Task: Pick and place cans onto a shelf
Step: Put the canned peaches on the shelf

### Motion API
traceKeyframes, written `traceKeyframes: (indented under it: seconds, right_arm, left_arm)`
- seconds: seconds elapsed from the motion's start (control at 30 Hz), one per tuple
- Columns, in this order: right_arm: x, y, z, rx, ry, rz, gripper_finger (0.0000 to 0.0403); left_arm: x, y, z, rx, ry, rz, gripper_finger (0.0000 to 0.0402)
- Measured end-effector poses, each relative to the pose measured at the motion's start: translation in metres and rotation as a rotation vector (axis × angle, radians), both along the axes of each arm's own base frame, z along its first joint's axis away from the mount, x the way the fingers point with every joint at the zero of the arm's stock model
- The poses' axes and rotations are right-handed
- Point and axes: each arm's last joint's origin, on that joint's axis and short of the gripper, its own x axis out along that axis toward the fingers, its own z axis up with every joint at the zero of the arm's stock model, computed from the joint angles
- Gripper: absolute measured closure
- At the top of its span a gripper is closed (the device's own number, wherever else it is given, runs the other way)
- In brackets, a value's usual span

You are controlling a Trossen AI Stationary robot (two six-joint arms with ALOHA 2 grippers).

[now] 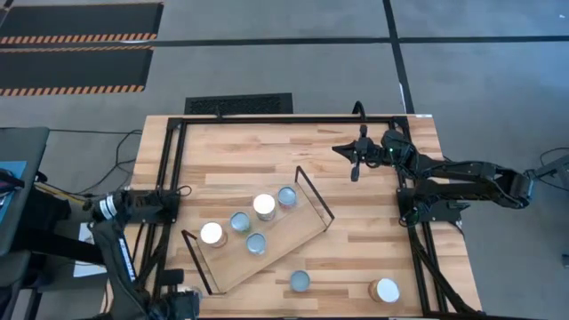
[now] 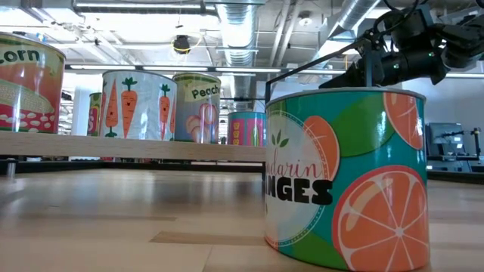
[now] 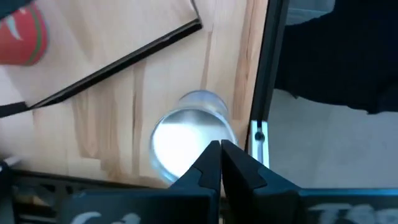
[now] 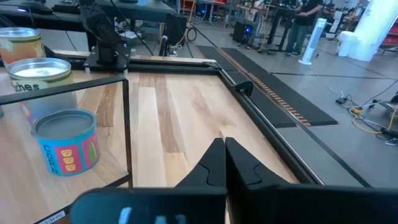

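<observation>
The silver-topped can (image 3: 190, 143) is below my left gripper's shut fingers, so next I open them and lower them over the can's rim (image 3: 232, 129) nearest the rail before lifting.
The shelf (image 1: 267, 253), a light-wood board with black wire end frames, lies slanted mid-table and carries several cans, among them a white-topped one (image 1: 264, 206). Two cans stand on the tabletop, one at the near middle (image 1: 300, 282) and one at the near right (image 1: 385, 290). My left gripper (image 3: 221, 148) is at the table's near left corner (image 1: 180, 300). It is shut, points down, and stands above a silver-topped can (image 3: 186, 134) beside the black edge rail. My right gripper (image 1: 356, 169) (image 4: 222, 146) is shut and hovers level over the far right of the table.
A black metal rail (image 1: 418, 240) frames the tabletop. In the low view a mandarin-oranges can (image 2: 348, 177) stands close in front. Behind it, corn, carrot and peach cans stand on the shelf board (image 2: 128, 147). Bare wood lies between the shelf and the right arm (image 1: 364, 213).
</observation>
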Motion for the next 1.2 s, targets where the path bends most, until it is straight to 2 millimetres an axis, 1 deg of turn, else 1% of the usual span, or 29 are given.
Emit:
traceKeyframes:
  seconds: [0.07, 0.17, 0.33, 0.5, 0.63, 0.73, 0.8, 0.93, 1.03, 1.1, 1.2]
  right_arm:
    - [0.000, -0.001, 0.000, 0.000, 0.001, -0.003, 0.0396]
    - [0.000, -0.001, 0.000, -0.003, 0.002, -0.003, 0.0396]
    - [0.000, -0.001, 0.000, -0.009, 0.001, -0.002, 0.0396]
    - [0.000, -0.001, 0.000, -0.019, 0.003, 0.000, 0.0396]
    - [0.000, -0.001, 0.000, -0.020, 0.003, 0.000, 0.0396]
    - [0.000, -0.001, 0.000, -0.020, 0.003, 0.000, 0.0396]
    - [0.000, -0.001, 0.000, -0.020, 0.003, 0.000, 0.0396]
    - [0.000, -0.001, 0.000, -0.022, 0.004, 0.000, 0.0396]
    - [0.000, -0.001, 0.000, -0.023, 0.004, 0.000, 0.0396]
    - [0.000, -0.001, 0.000, -0.024, 0.004, 0.000, 0.0396]
    - [0.000, -0.001, 0.000, -0.026, 0.005, 0.001, 0.0396]
  left_arm:
    - [0.002, -0.004, -0.006, 0.001, 0.008, 0.002, 0.0398]
    - [0.003, -0.008, -0.010, -0.016, 0.017, 0.002, 0.0380]
    - [0.005, -0.010, -0.012, -0.042, 0.015, 0.029, 0.0324]
    - [0.004, -0.010, -0.029, -0.055, 0.060, 0.082, 0.0275]
    - [0.003, -0.008, -0.038, -0.044, 0.070, 0.100, 0.0261]
    - [0.002, -0.006, -0.040, -0.028, 0.075, 0.124, 0.0263]
    - [0.002, -0.006, -0.040, -0.027, 0.072, 0.137, 0.0272]
    - [0.002, -0.007, -0.041, -0.023, 0.068, 0.143, 0.0304]
    - [0.002, -0.009, -0.047, -0.004, 0.086, 0.136, 0.0328]
    - [0.003, -0.011, -0.052, 0.005, 0.109, 0.116, 0.0340]
    - [0.003, -0.013, -0.053, 0.001, 0.115, 0.094, 0.0356]
